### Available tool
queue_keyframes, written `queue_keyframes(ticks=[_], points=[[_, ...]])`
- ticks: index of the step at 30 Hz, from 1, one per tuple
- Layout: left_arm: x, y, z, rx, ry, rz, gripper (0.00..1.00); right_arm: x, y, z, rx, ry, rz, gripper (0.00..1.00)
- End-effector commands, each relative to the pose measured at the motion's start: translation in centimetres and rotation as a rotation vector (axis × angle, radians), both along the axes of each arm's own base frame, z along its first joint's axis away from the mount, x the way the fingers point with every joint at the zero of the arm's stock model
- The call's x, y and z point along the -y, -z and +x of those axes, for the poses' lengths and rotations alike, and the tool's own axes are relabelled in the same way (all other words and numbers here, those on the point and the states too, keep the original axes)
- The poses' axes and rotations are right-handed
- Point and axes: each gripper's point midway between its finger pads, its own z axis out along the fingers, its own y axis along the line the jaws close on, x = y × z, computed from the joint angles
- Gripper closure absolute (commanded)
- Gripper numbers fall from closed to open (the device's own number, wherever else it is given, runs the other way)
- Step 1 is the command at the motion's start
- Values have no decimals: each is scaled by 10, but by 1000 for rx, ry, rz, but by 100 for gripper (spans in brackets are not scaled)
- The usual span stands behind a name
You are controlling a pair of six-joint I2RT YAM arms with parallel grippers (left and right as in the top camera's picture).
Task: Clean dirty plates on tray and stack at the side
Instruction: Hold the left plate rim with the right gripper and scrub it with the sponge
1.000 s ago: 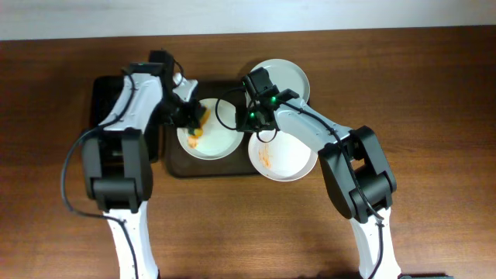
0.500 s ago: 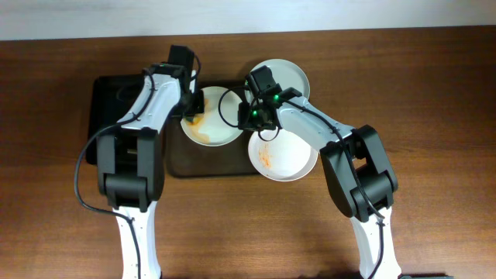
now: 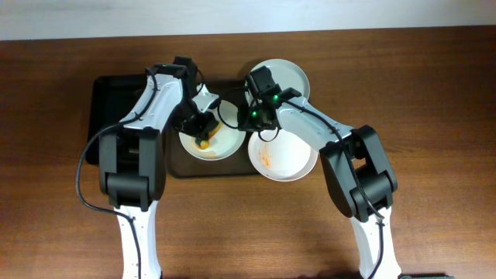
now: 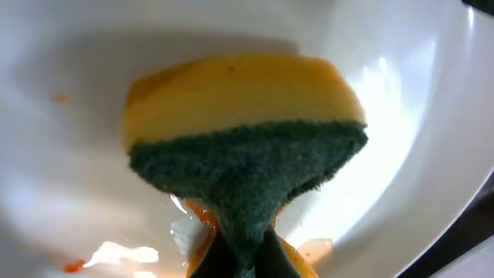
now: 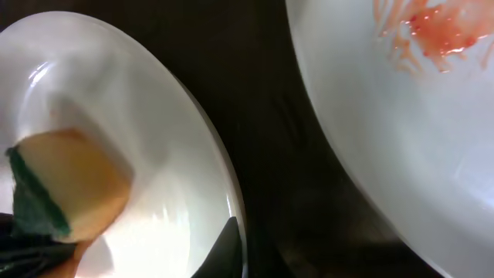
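Note:
Orange sauce spots are next to the sponge on the plate, so my left gripper should wipe the sponge over them to the rim opposite my right gripper.
Three plates lie around the brown tray. The left white plate sits on the tray. My left gripper is shut on a yellow-and-green sponge and presses it into this plate, with orange sauce under the sponge. My right gripper is shut on that plate's right rim; one finger shows inside the rim and the sponge lies beyond it. A second white plate with an orange smear overhangs the tray's right end. A pale plate lies behind it.
A smaller black tray sits left of the brown tray, under my left arm. Both arms reach in to the left plate on the brown tray. The wooden table surrounds everything, and its far edge meets a white wall.
My left gripper has swept the sponge from the plate's far rim toward its middle. The orange smear on that plate has shrunk. The right gripper has stayed on the rim.

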Motion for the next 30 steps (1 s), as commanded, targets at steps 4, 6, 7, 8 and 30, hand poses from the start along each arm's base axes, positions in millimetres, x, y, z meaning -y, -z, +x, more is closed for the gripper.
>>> queue_keyframes(ticks=[4,6,7,8,30], points=[[-76,20,20,73,-280,457,99,-6,4,-4,-11,-12,5,96],[-88,18,35,150,-432,526,99,-6,4,-4,-10,-12,5,96],[-87,18,45,188,-474,513,99,-6,4,-4,-10,-12,5,96],[-84,18,53,217,-492,501,99,-6,4,-4,-10,-12,5,96],[-50,19,68,203,-458,252,99,1,-4,-3,-96,-6,153,96]])
